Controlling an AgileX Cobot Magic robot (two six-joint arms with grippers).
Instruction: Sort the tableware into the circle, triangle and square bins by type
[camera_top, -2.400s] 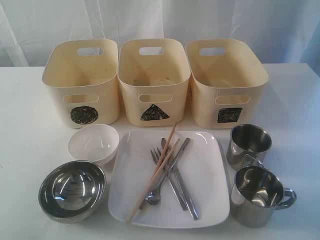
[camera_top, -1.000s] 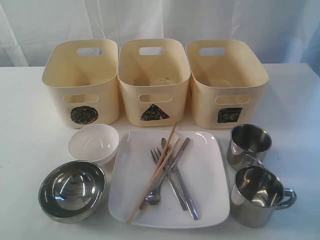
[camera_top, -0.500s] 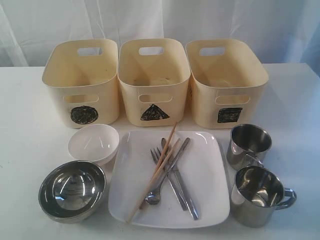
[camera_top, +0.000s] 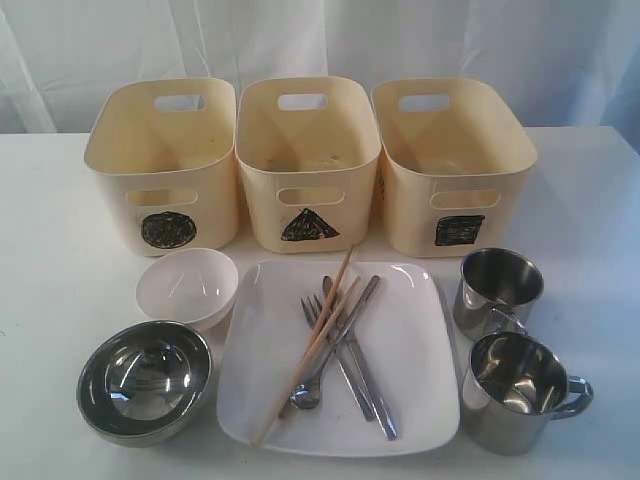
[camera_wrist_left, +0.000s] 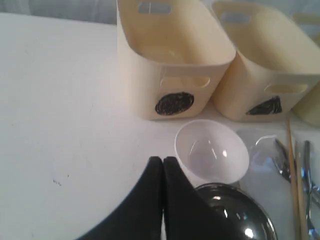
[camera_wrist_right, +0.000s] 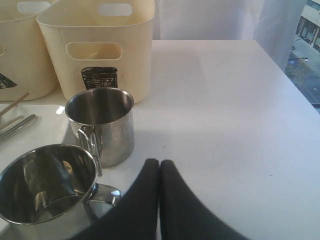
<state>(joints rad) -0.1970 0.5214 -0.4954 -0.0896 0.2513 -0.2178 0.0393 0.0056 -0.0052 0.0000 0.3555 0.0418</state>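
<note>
The steel bowl's rim (camera_top: 85, 372) away from the plate is clear beside open table (camera_top: 45, 372), so I go on bringing my left gripper closer until its fingers straddle that rim.
Three cream bins stand in a row: circle bin (camera_top: 165, 165), triangle bin (camera_top: 308, 160), square bin (camera_top: 452, 165). In front lie a white bowl (camera_top: 187, 288), a steel bowl (camera_top: 145, 380), and a large white square plate (camera_top: 415, 350) holding chopsticks (camera_top: 305, 350), a fork (camera_top: 312, 310), a spoon (camera_top: 305, 392) and a knife (camera_top: 370, 390). Two steel mugs (camera_top: 498, 290) (camera_top: 515, 392) stand at the right. No gripper shows in the exterior view. My left gripper (camera_wrist_left: 163, 161) is shut and empty, held back from the bowls (camera_wrist_left: 211, 151). My right gripper (camera_wrist_right: 159, 163) is shut and empty, held back from the mugs (camera_wrist_right: 101, 125).
The white table (camera_top: 60, 260) runs wide to the left of the bowls and to the right of the mugs. A white curtain (camera_top: 320, 40) hangs behind the bins. All three bins look empty.
</note>
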